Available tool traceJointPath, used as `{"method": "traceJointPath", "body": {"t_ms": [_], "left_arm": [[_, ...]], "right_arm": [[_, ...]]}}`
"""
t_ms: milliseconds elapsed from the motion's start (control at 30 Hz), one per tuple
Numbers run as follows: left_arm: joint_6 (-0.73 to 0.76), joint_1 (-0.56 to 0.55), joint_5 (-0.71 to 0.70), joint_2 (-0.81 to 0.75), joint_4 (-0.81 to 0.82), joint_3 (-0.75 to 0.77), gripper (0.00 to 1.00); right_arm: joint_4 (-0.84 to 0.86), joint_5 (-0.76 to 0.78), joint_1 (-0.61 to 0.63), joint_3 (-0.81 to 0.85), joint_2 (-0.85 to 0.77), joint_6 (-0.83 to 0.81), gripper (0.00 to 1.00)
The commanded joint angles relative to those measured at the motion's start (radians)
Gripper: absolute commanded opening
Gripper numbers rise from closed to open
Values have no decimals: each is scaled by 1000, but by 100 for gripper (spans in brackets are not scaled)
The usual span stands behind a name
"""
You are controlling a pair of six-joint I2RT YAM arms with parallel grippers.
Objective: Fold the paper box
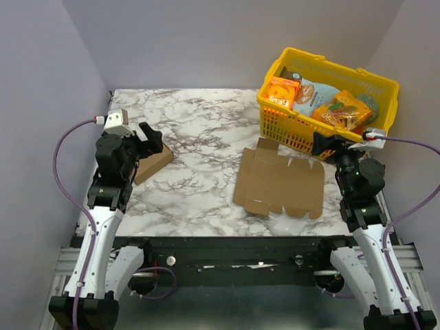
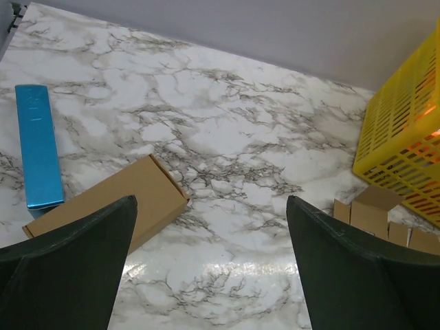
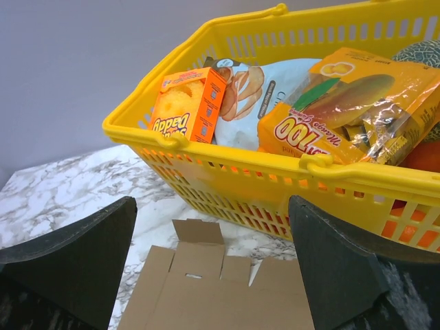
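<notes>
My left gripper is open with clear marble [image 1: 205,163] up to the paper box's straight side edge [image 1: 240,173], so I keep moving it toward that edge and close there.
The paper box [image 1: 278,182] lies flat on the marble table as a wide brown die-cut sheet with flaps and notches, right of centre. In the right wrist view the paper box [image 3: 220,292] spreads below and between the fingers, its flaps pointing at the basket. My right gripper [image 1: 327,144] hovers open over the sheet's far right corner, holding nothing. My left gripper [image 1: 148,137] stands open at the table's left side, far from the sheet and empty. Only the flap ends of the paper box [image 2: 375,214] show in the left wrist view.
A yellow basket [image 1: 302,127] with orange snack boxes and bags stands at the back right, close behind the sheet. Another small brown carton [image 1: 152,163] lies under my left gripper. A blue oblong box [image 2: 38,148] lies just left of that carton [image 2: 113,203].
</notes>
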Motion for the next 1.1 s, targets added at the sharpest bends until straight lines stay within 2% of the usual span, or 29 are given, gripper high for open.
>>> {"method": "traceJointPath", "body": {"t_ms": [0,200,300,367,433,467,600,767,1000,1067], "left_arm": [[-78,5,40,16,-2,-10,99],[-183,-17,195,84,136,-93,99],[-184,-157,121,156,161,-82,99],[-200,-306,57,239,207,-81,99],[-272,-375,76,314,307,-102,99],[-297,-421,107,400,350,-111,99],[-366,-495,170,624,489,-107,99],[-455,-515,288,845,662,-70,96],[-509,-523,322,976,759,-56,95],[-545,-526,354,1026,808,-53,92]], "right_arm": [[-16,16,-6,25,0,-4,98],[-20,1,-4,33,18,2,98],[-28,-19,-6,36,24,11,98],[-35,-39,-6,41,38,17,98],[-45,-79,-4,56,57,21,98],[-55,-85,-4,61,61,21,98],[-71,-153,-4,76,66,7,98],[-71,-196,-4,58,35,21,98],[-71,-249,-4,31,21,37,98],[-71,-257,-4,36,31,36,98]]}}
